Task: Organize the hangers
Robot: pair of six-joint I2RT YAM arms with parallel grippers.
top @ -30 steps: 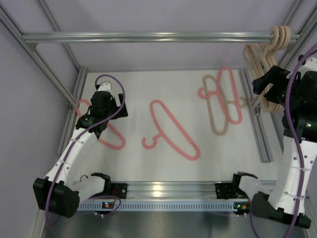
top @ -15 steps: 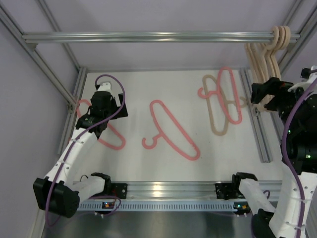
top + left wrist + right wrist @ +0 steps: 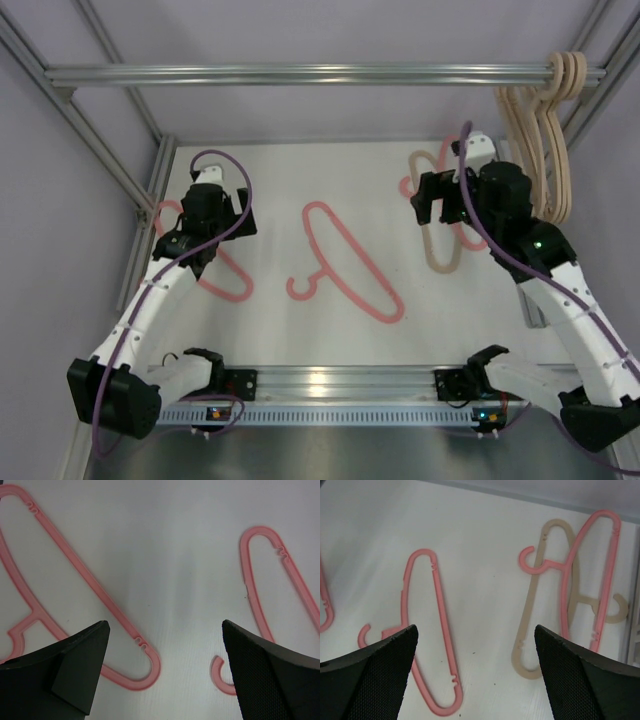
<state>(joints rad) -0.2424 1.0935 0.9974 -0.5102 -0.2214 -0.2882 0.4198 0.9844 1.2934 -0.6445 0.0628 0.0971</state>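
Observation:
The near end of the beige hanger's bar [image 3: 430,249] is clear of the pink hanger, so my right gripper keeps going down and closes on that bar [image 3: 428,240].
Three beige hangers [image 3: 545,130] hang by their hooks at the right end of the overhead rail [image 3: 300,73]. A pink hanger [image 3: 350,262] lies mid-table; it also shows in the left wrist view [image 3: 255,585] and the right wrist view [image 3: 440,625]. Another pink hanger [image 3: 225,280] lies at the left, partly under my left arm, and shows in the left wrist view [image 3: 75,575]. A beige hanger [image 3: 432,245] and a pink hanger [image 3: 477,235] lie crossed at the back right [image 3: 532,610] [image 3: 607,565]. My left gripper [image 3: 165,625] is open and empty above the table. My right gripper [image 3: 476,627] is open and empty, hovering over the crossed pair.
Aluminium frame rails border the white table [image 3: 300,180] on the left, the right [image 3: 515,250] and the near edge [image 3: 340,378]. The hung beige hangers dangle just right of my right arm.
My right arm has swung left from beside the hung beige hangers to above the crossed pink and beige pair. The left arm has not moved.

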